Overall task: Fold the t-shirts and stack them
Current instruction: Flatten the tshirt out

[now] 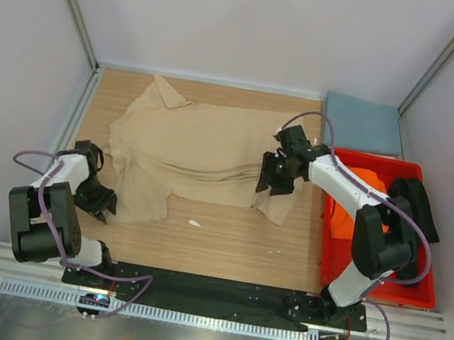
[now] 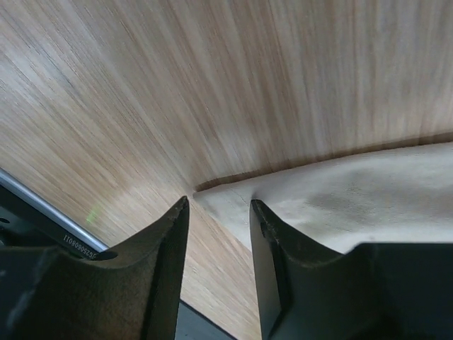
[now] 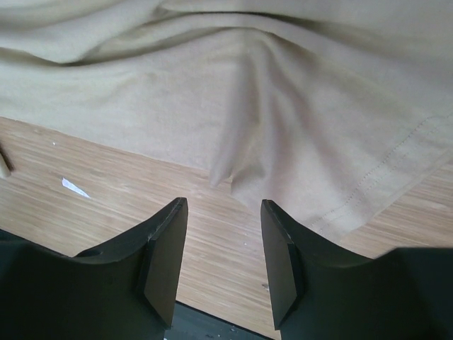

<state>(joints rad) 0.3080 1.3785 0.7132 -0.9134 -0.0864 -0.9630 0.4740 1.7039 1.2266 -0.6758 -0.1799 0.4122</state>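
Next, I take the tan-beige t-shirt (image 1: pixel 185 166) by its near corners with my left gripper and my right gripper and lift the cloth tight before folding, because wrinkles run across it.
A tan-beige t-shirt (image 1: pixel 195 151) lies crumpled and spread over the wooden table. My left gripper (image 1: pixel 104 203) sits low at the shirt's near left corner. Its jaws are open, and the corner of the cloth (image 2: pixel 219 195) lies just ahead of the tips (image 2: pixel 218 205), ungripped. At the shirt's right side my right gripper (image 1: pixel 278 181) is open over bare wood (image 3: pixel 223 205), with a wrinkled hem (image 3: pixel 340 205) just beyond it. A folded slate blue-grey t-shirt (image 1: pixel 363 124) rests at the back right. An orange t-shirt (image 1: pixel 351 217) lies in the red bin (image 1: pixel 382 286).
The red bin stands along the table's right edge, with a dark shape (image 1: pixel 421 209) at its far side behind the right arm. A small white scrap (image 1: pixel 194 222) lies on the wood near the shirt's front. White walls enclose the table.
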